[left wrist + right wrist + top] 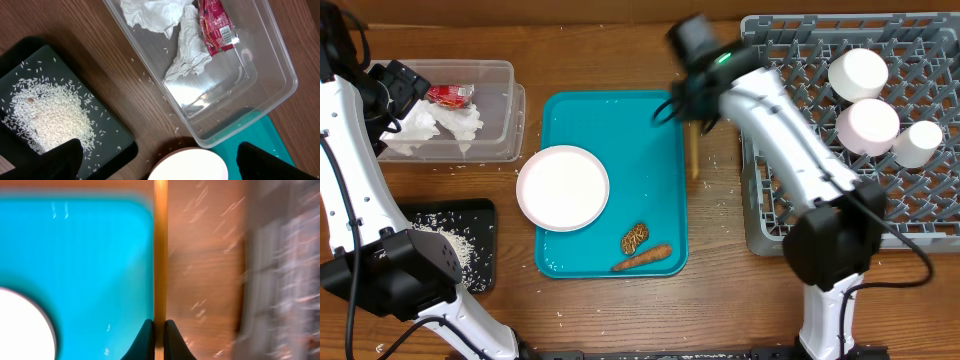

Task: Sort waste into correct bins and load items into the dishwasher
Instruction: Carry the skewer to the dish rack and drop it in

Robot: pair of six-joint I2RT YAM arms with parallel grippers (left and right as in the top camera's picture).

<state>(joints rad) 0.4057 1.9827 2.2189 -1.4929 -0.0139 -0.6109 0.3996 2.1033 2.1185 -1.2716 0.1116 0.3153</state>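
The thin wooden stick [694, 152] is lined up with the grey dish rack's edge, so my right gripper should continue to go to the empty slots [783, 44] there and let go.
My right gripper [692, 118] [159, 330] is shut on a thin wooden stick [693, 155] [160, 255] between the teal tray [640, 130] and the grey dish rack [800, 40]. A white plate [563, 187], a brown biscuit [635, 238] and an orange carrot-like stick [642, 258] lie on the teal tray. Over the clear tub [505, 110] my left gripper [395, 90] [160, 162] hangs open and empty. In the tub lie a crumpled napkin [190, 45] and a red wrapper [215, 25]. Rice [50, 115] sits on the black tray [120, 140].
Three white dishes [867, 125] stand upside down in the rack's far right part. Stray rice grains dot the wood around the black tray and beside the rack. The right arm reaches over the rack's left edge.
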